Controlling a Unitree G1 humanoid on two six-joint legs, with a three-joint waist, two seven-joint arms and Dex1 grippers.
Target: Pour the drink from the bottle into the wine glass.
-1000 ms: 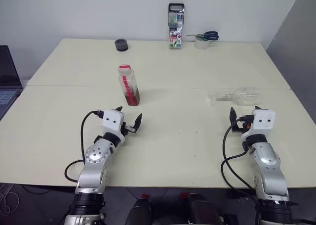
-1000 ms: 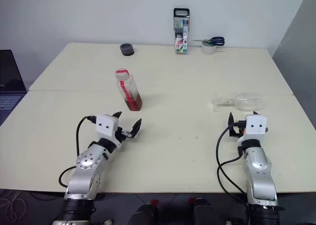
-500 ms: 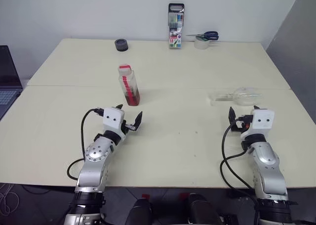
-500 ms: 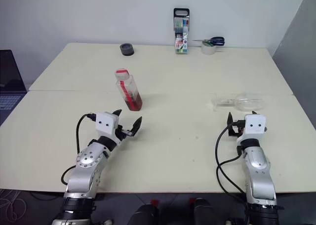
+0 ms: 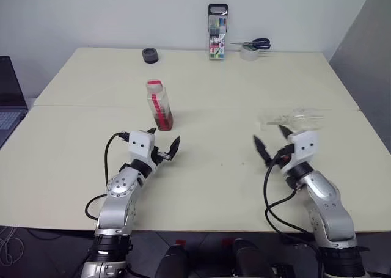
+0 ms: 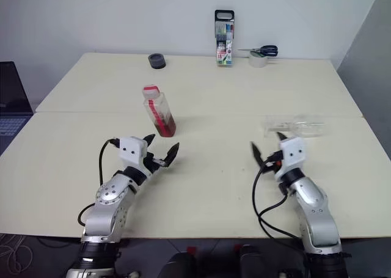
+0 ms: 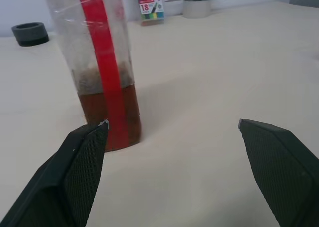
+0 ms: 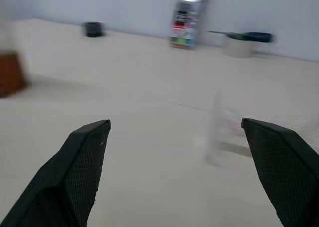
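Observation:
I see the bottle upright (image 5: pixel 162 114) with open space around its sides, so I keep moving my left gripper toward it, fingers open, and close on the bottle's upper body (image 5: pixel 157 99).
The bottle (image 5: pixel 158 104) stands upright left of the table's middle, with the reddish-brown drink (image 5: pixel 163 120) filling its lower part. In the left wrist view the bottle (image 7: pixel 99 62) stands close ahead, in line with one finger. My left gripper (image 5: pixel 163 137) hovers just short of it, open and empty. The wine glass (image 5: pixel 293 117) lies on its side at the right. My right gripper (image 5: pixel 269 137) is open and empty in front of the glass, pointing toward the table's middle. The glass (image 8: pixel 234 127) looks blurred in the right wrist view.
A pack of coloured markers (image 5: pixel 217 32) stands at the back edge, with scissors on a tape roll (image 5: pixel 250 47) beside it and a black ring (image 5: pixel 149 55) further left. A laptop (image 5: pixel 9 101) sits off the table's left edge.
My right gripper has swung left and turned toward the table's middle, staying open. The left gripper, bottle and glass have kept their places.

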